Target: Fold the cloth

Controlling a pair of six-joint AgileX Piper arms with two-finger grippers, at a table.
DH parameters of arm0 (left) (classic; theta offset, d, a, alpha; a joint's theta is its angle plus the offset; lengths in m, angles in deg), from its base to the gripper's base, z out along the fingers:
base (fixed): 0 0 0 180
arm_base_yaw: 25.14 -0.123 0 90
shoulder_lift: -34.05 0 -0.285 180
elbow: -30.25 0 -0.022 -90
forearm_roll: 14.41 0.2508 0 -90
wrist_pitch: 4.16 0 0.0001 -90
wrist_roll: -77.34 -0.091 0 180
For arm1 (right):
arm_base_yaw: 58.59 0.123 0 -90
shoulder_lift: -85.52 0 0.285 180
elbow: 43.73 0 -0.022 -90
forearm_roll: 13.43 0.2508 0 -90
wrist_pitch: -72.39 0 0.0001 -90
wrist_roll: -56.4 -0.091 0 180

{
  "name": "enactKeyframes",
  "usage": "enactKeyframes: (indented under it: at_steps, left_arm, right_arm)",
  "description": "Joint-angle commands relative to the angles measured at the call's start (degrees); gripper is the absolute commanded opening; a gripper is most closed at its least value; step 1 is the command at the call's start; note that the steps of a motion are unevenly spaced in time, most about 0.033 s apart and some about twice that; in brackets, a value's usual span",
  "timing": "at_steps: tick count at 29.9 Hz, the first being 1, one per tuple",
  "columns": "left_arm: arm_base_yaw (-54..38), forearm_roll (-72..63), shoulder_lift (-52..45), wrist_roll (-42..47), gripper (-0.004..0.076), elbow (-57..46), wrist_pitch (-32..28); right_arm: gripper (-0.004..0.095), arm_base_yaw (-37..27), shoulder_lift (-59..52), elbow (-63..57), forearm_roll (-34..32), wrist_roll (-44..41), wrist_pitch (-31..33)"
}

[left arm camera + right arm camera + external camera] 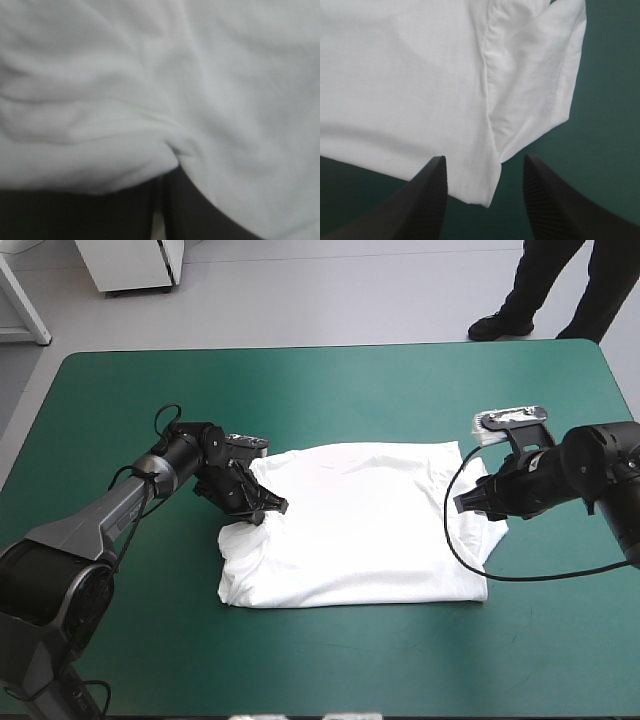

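Observation:
The loose sleeve sticks out past the T-shirt's side edge, so the T-shirt's end will gather into crumpled layers when I fold it over.
The white T-shirt lies spread flat in the middle of the teal-green table. My left gripper sits at the shirt's left edge, low on the cloth. In the left wrist view the T-shirt fills the picture, and my left gripper is shut on a pinched fold of it. My right gripper hovers at the shirt's right edge. In the right wrist view it stands open, with the T-shirt's edge and a folded-in sleeve lying between and ahead of its fingers.
Bare teal-green cover surrounds the shirt on all sides, with wide room toward the front and far edges. Nothing else lies on the table.

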Motion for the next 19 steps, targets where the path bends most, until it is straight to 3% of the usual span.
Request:
enactKeyframes:
  at_steps: [1,7,10,15,19]
  left_arm:
    - [0.26,-2.18,-3.54,-0.76,0.0108,2.94,4.48]
    - [0.26,-2.27,-5.83,-1.55,0.0376,5.81,10.09]
    - [0.26,-2.28,-8.33,-1.55,0.0459,6.65,11.16]
    - [0.26,-2.63,-14.15,-1.55,0.0477,7.01,13.54]
    - [0.4,-2.63,-19.79,-1.45,0.0477,7.01,13.51]
  right_arm:
    - [0.0459,0.04,-1.55,1.78,-1.89,0.4,-1.81]
    - [0.0459,0.04,-1.45,1.78,-4.15,-1.17,-3.79]
    - [0.0459,0.04,-1.33,1.78,-4.29,-2.86,-5.68]
    - [0.0459,0.04,-0.39,1.78,-4.8,-4.63,-7.91]
    - [0.0482,0.04,2.47,1.78,-9.43,-8.02,-8.54]
